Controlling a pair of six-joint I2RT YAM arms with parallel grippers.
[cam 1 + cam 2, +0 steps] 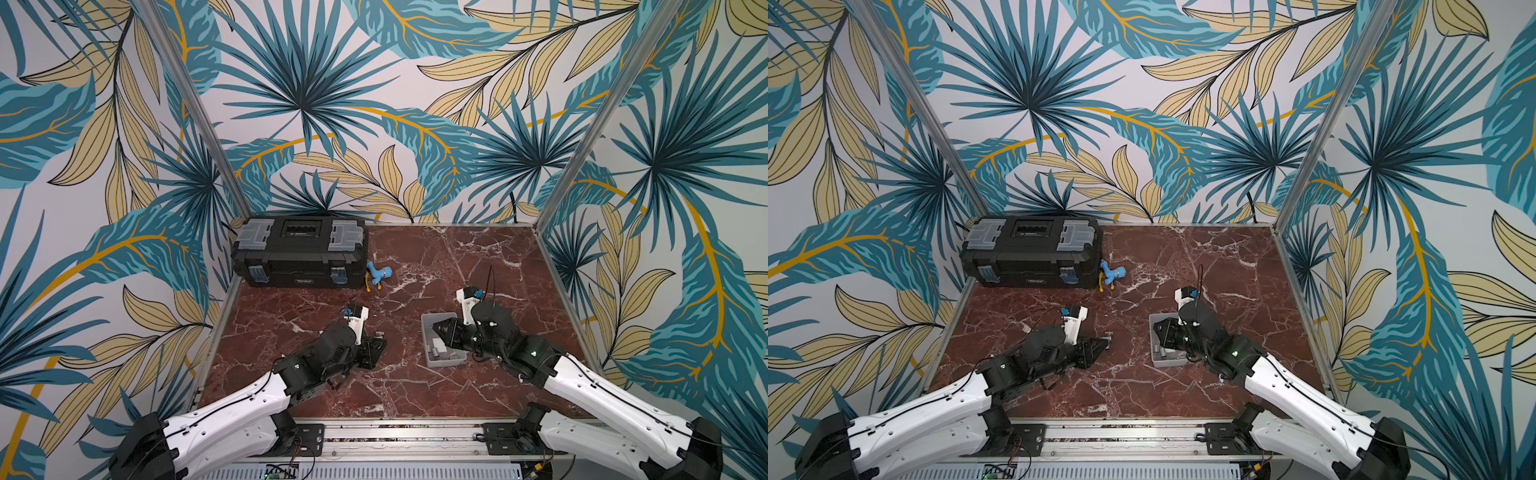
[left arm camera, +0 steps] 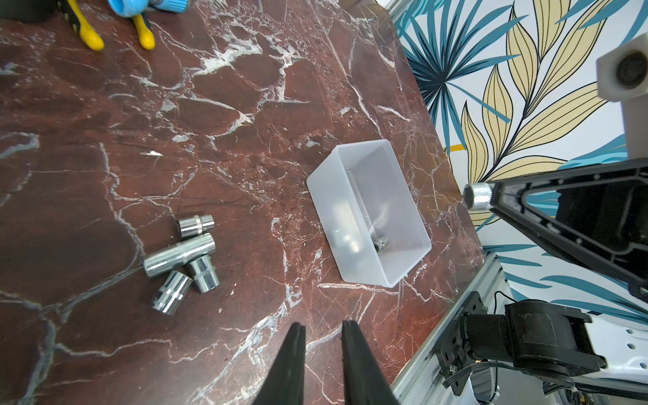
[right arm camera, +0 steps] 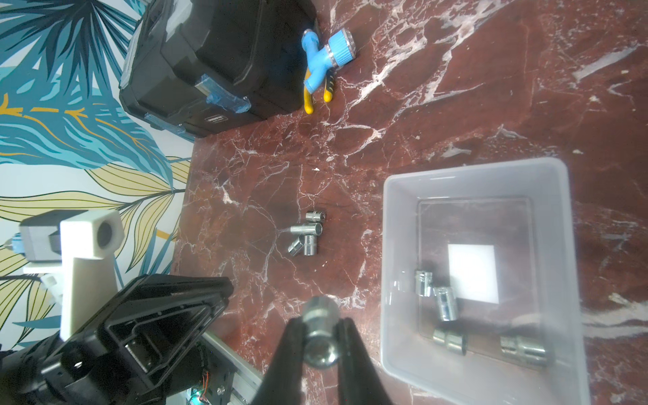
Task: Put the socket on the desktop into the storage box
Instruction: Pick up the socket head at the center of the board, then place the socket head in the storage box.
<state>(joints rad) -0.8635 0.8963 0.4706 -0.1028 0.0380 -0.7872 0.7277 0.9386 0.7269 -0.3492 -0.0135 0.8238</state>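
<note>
My right gripper should keep going across the storage box's rim [image 3: 384, 270], as the held socket is higher than that rim, and let go over the storage box's bottom [image 3: 472, 273].
Several chrome sockets [image 2: 182, 259] lie in a cluster on the red-brown marble desktop [image 2: 105, 140]; they also show in the right wrist view [image 3: 308, 235]. My left gripper [image 2: 322, 324] is low beside that cluster [image 1: 379, 333], its jaws drawn in to a narrow gap with nothing between them. My right gripper [image 3: 321, 324] is shut on one socket [image 3: 321, 336], raised close to the near wall of the pale grey storage box [image 3: 389, 245]. Several sockets [image 3: 445, 303] lie inside the box by its white label. Both top views show the box [image 1: 428, 361] partly under the right gripper [image 1: 436, 326].
A large black toolbox [image 1: 299, 251] stands at the back left. A blue nozzle [image 1: 380, 274] and yellow-handled pliers lie next to it. Aluminium rails [image 1: 395, 432] edge the front, and patterned walls close in three sides.
</note>
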